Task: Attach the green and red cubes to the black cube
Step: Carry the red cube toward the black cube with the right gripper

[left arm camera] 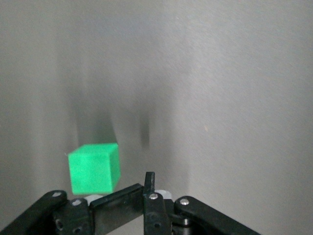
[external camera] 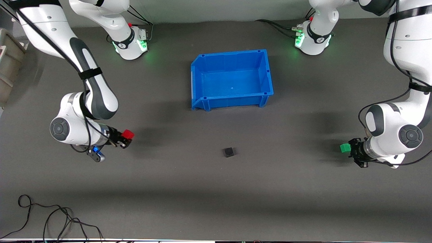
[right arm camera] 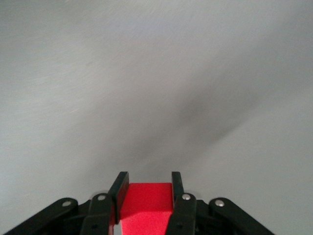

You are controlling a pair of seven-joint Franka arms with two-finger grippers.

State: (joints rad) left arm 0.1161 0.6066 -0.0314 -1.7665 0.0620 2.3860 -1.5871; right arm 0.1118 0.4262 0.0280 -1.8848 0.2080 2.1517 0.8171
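Observation:
My left gripper should open its closed fingers, as the green cube [left arm camera: 94, 169] sits beside them, then shift over and clamp the green cube [external camera: 345, 147] in both before attaching it.
The black cube [external camera: 229, 152] sits on the grey mat, nearer to the front camera than the blue bin. My right gripper [external camera: 123, 138] is shut on the red cube [external camera: 128, 134] and holds it above the mat toward the right arm's end; the right wrist view shows the red cube [right arm camera: 145, 203] clamped between both fingers. My left gripper [external camera: 351, 150] is shut on nothing beside the green cube [external camera: 345, 147], toward the left arm's end. In the left wrist view the green cube [left arm camera: 94, 168] sits off to one side of the one plainly visible finger [left arm camera: 149, 180].
An empty blue bin [external camera: 233, 101] stands in the middle, farther from the front camera than the black cube. Loose black cables [external camera: 50, 219] lie along the table's front edge at the right arm's end. A beige box [external camera: 8, 64] stands off that end.

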